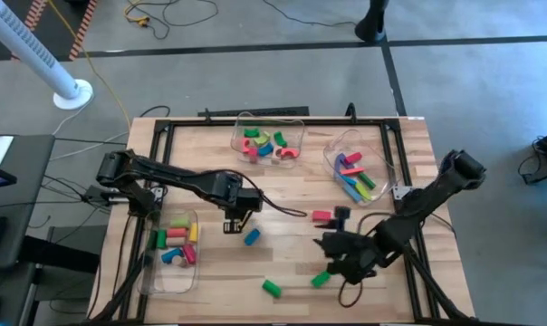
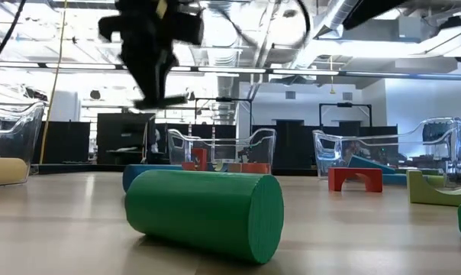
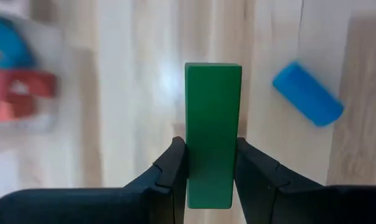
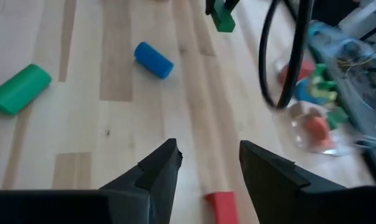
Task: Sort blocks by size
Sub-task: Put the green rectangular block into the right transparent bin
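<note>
The bin with long bars [image 1: 357, 174] is beyond my left gripper's reach, so next my left gripper turns and hands the green bar [image 3: 213, 112] to my right gripper.
My left gripper [image 3: 211, 149] hangs over the table's middle left [image 1: 233, 217], shut on a green bar [image 3: 213, 118]. A blue cylinder [image 1: 252, 237] lies on its side just near of it. My right gripper [image 4: 208, 163] stands open above the table at the near right [image 1: 341, 258], with nothing between its fingers. A red block [image 4: 222, 208] lies on the wood below it. A green cylinder [image 2: 207, 214] and a green arch [image 1: 321, 279] rest near the front edge. My left gripper pinches the green bar's two long sides [image 3: 191, 171] between its two fingers. The fingers come from above, pointing steeply down, and stand across the bar. The bar is held level between them, clear of the table.
Three clear bins hold blocks: one at the left [image 1: 174, 249], one at the far middle [image 1: 269, 140], one at the far right [image 1: 355, 172]. Another red block [image 1: 321, 216] lies between the grippers. A black cable [image 4: 272, 56] loops beside the right arm.
</note>
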Tool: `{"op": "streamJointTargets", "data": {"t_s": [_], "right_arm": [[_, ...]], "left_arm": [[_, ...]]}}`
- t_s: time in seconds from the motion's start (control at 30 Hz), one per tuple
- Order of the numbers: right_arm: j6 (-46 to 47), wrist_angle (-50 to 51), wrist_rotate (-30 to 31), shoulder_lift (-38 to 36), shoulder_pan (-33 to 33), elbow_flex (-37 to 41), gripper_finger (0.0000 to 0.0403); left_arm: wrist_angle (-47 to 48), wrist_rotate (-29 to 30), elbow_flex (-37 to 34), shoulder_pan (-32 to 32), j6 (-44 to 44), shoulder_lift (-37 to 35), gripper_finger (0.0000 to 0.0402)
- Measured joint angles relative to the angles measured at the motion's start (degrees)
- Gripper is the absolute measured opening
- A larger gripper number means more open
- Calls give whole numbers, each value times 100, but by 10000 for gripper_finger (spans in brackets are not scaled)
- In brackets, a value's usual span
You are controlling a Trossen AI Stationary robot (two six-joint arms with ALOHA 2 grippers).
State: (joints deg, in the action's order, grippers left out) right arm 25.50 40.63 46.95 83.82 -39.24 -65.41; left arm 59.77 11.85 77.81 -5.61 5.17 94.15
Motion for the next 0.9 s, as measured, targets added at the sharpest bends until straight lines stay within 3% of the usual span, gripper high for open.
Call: {"op": "streamJointTargets", "data": {"t_s": [0.37, 0.67, 0.9], "right_arm": [[-44, 1228, 636, -1244, -110, 0, 184], [-890, 1270, 873, -1642, 166, 0, 184], [-1332, 1253, 648, -1717, 470, 2, 185]], "left_arm": [[-936, 76, 27, 204, -804, -1733, 97], [-2301, -1406, -228, 320, -1733, -2269, 97], [-2771, -1853, -622, 591, -2036, -2253, 97]]}}
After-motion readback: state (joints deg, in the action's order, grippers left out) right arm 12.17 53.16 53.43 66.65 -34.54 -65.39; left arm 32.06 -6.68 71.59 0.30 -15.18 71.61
